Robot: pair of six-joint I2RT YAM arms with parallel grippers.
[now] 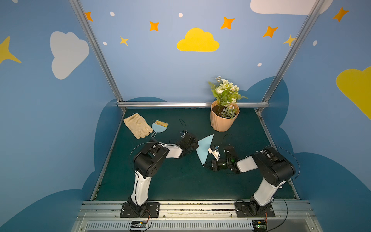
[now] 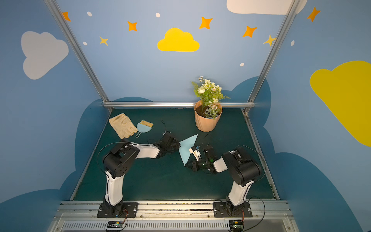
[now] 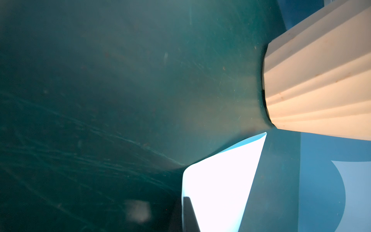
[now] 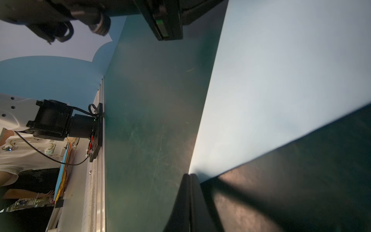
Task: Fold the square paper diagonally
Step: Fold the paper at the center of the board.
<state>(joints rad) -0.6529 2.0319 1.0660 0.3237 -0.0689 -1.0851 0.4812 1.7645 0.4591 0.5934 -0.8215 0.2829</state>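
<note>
I should keep moving my right gripper's shut fingers off from the near end of the paper's fold [image 1: 203, 165], where they are now, until they clear the paper, then open them.
The square paper [image 1: 205, 147] [image 2: 187, 148] is light blue and shows as a triangle between my two grippers at mid-table. Its far tip points toward the flower pot. My left gripper [image 1: 195, 145] is shut on the paper's left corner. In the left wrist view one dark finger [image 3: 188, 213] lies against the bright sheet [image 3: 220, 180]; the other is hidden behind it. My right gripper [image 1: 205, 165] is shut on the near tip; its fingers [image 4: 195, 200] meet at the paper [image 4: 281, 80] corner. The sheet casts a shadow on the mat and looks raised off it.
A peach ribbed flower pot [image 1: 222, 122] [image 3: 321, 80] with white flowers stands just beyond the paper. A cream glove [image 1: 137, 125] and a small light blue dustpan with tan bristles [image 1: 159, 126] lie at the back left. The green mat [image 1: 180, 180] is framed by metal rails.
</note>
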